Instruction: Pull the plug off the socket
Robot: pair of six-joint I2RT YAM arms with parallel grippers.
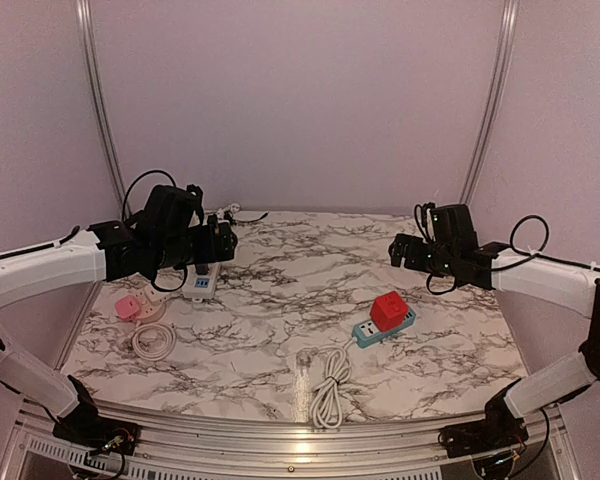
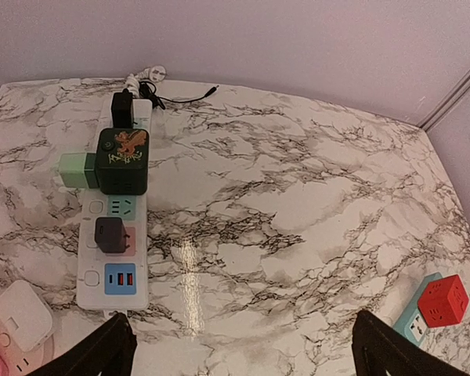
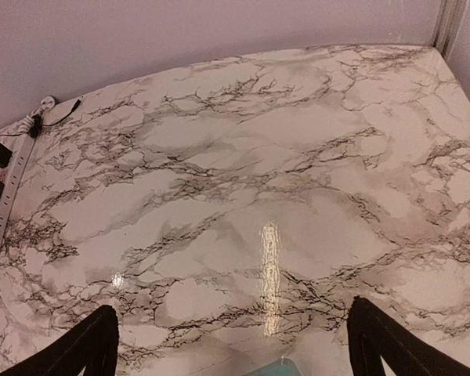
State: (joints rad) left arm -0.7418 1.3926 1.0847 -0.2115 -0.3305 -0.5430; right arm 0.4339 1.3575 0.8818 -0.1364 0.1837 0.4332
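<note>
The robot's open right gripper should now go toward the red cube plug (image 1: pixel 388 311), which stands alone on the teal strip (image 1: pixel 369 332), until its fingers are on both sides of the plug and close.
A white power strip (image 2: pixel 113 258) lies at the left of the marble table and shows in the top view (image 1: pixel 202 282). It carries a dark green cube adapter (image 2: pixel 123 160), a light green plug (image 2: pixel 77 170), a small black plug (image 2: pixel 110 233) and a black adapter (image 2: pixel 123 108) at its far end. A red cube plug (image 1: pixel 387 310) sits in a teal strip (image 1: pixel 365 333) at the right. My left gripper (image 2: pixel 243 356) is open and empty, above the table beside the white strip. My right gripper (image 3: pixel 235 352) is open and empty, behind the teal strip.
A pink socket (image 1: pixel 128 307) with a coiled white cord (image 1: pixel 152 340) lies at the near left. A bundled white cable (image 1: pixel 330 385) lies at the near middle. Pale walls close the back and sides. The white strip's far end shows in the right wrist view (image 3: pixel 4 204).
</note>
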